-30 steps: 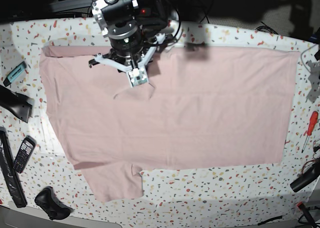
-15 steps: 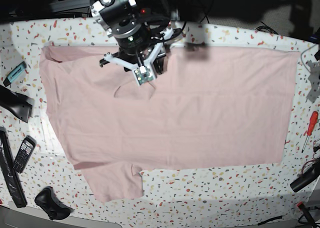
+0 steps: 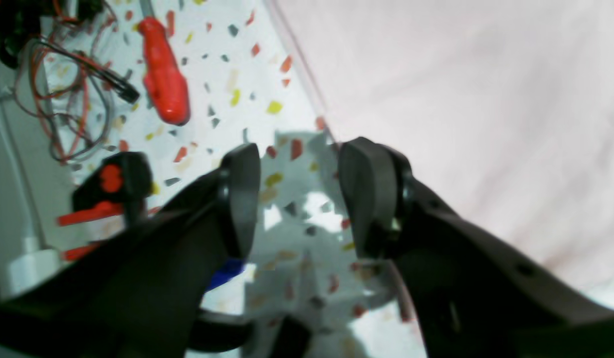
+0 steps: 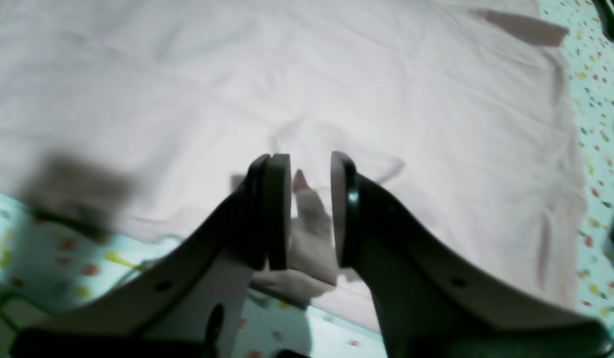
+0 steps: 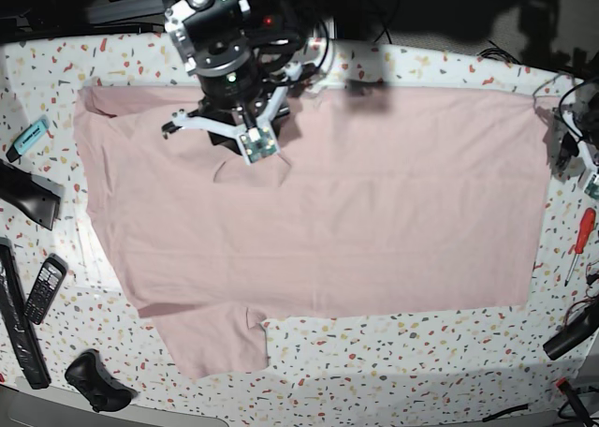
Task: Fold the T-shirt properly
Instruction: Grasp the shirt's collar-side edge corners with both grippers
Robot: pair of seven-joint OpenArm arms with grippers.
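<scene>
Next, I take the hem's back corner with my left gripper and help my right gripper pull the T-shirt closer first, because the T-shirt's front sleeve is far from my grippers.
The pale pink T-shirt lies spread flat, plain side up, across the speckled table, one sleeve at the front left. My right gripper is over its upper left part, near the back edge. In the right wrist view this gripper has its jaws narrowly apart with nothing between them. My left gripper is at the far right, by the shirt's right edge. In the left wrist view it is open and empty above bare table, just beside the T-shirt's hem.
A red screwdriver lies right of the shirt, also in the left wrist view, with loose wires and a black-and-red tool. At the left are a teal marker, a phone and a black controller.
My right gripper swung a little right and then back left over the shirt's upper left part. My left arm has come into view at the right edge.
</scene>
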